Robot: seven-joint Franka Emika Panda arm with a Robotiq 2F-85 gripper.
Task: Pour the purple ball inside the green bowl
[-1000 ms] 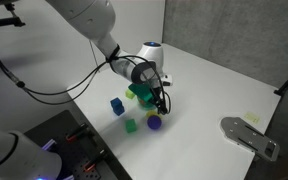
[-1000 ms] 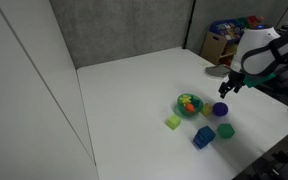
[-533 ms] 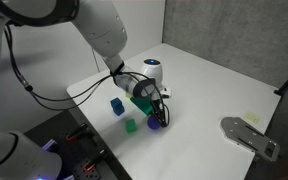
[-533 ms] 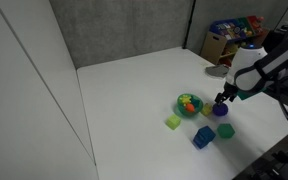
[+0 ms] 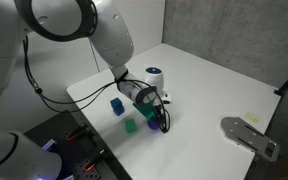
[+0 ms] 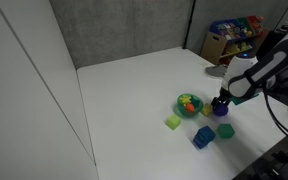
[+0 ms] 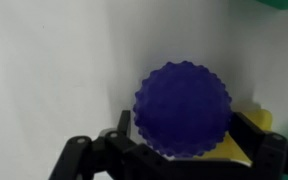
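Yellow edges (image 7: 260,119) show past the purple ball, so the robot should expect a small animal-shaped yellow piece (image 7: 232,146) to stay behind when its gripper lifts the ball.
The purple ball (image 7: 182,108), dark and knobbly, fills the wrist view and lies on the white table; it also shows in both exterior views (image 5: 156,125) (image 6: 222,110). My gripper (image 7: 187,138) is low over it with one black finger on each side, still open, and shows in both exterior views (image 5: 159,117) (image 6: 221,102). The green bowl (image 6: 189,104) stands just beside the ball with colourful pieces in it. In an exterior view the bowl (image 5: 138,97) is mostly hidden by my wrist. Its green rim (image 7: 284,4) shows at the wrist view's right edge.
A yellow piece (image 7: 248,135) lies against the ball by one finger. A blue cube (image 5: 116,105) (image 6: 201,138) and small green cubes (image 5: 130,126) (image 6: 172,122) (image 6: 225,131) lie close around. A grey metal bracket (image 5: 249,135) sits at the table edge. A shelf with coloured bins (image 6: 229,40) stands behind.
My gripper has come down from above the bowl and ball until its fingers straddle the purple ball. The ball, bowl and cubes have not moved.
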